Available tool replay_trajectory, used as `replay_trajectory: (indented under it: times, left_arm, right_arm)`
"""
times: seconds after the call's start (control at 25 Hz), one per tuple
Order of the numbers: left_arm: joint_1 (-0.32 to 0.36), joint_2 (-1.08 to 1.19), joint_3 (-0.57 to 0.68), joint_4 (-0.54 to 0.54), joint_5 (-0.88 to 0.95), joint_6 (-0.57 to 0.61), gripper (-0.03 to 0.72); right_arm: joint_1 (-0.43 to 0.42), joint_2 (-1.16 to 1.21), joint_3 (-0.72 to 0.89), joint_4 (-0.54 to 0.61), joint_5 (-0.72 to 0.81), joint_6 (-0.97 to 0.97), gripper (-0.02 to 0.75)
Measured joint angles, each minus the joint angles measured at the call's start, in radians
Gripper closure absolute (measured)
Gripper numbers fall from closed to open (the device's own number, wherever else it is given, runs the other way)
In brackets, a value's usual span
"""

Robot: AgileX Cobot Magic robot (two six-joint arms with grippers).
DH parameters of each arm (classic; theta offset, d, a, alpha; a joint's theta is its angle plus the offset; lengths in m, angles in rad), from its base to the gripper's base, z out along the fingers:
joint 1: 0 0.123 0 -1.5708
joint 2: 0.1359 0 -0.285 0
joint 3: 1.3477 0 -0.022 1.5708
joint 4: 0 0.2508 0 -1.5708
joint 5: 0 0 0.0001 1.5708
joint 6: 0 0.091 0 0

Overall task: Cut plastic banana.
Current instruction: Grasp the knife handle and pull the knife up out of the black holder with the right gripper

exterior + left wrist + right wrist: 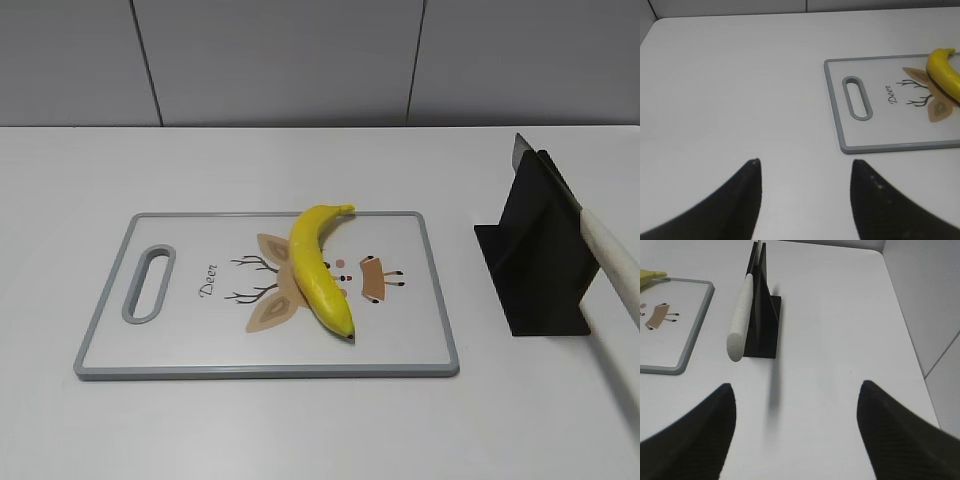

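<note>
The blade tip sticks up from the black stand's open slot (531, 153). I expect the knife (612, 262) to come loose as I lift, while the stand stays put.
A yellow plastic banana (320, 268) lies whole on a white cutting board (180, 340) with a grey rim and a deer drawing; it also shows in the left wrist view (944, 74). A knife with a white handle (612, 258) rests in a black stand (540, 250), blade tip up at the back; the right wrist view shows the handle (740, 317) pointing toward the camera. My left gripper (805, 162) is open and empty over bare table left of the board. My right gripper (796, 386) is open and empty, above and short of the knife handle. Neither gripper shows in the exterior view.
The board (880, 145) has a slotted handle (148, 283) at its left end. The white table ends at a grey wall (320, 60) behind and a side wall (930, 300) on the right.
</note>
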Motion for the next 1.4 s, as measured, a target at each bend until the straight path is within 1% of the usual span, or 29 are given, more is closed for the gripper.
replay_trajectory:
  times: [0.36, 0.56, 1.0, 1.4]
  left_arm:
    - [0.0, 0.0, 0.0, -0.001, 0.0, 0.0, 0.136]
    - [0.0, 0.0, 0.0, -0.001, 0.0, 0.0, 0.136]
    - [0.0, 0.0, 0.0, -0.001, 0.0, 0.0, 0.136]
    - [0.0, 0.0, 0.0, -0.001, 0.0, 0.0, 0.136]
  right_arm:
    - [0.0, 0.0, 0.0, 0.0, 0.0, -0.001, 0.151]
    - [0.0, 0.036, -0.021, 0.022, 0.0, 0.0, 0.15]
    - [0.0, 0.393, -0.181, 0.069, 0.016, 0.007, 0.148]
    - [0.0, 0.711, -0.379, 0.078, 0.128, 0.008, 0.148]
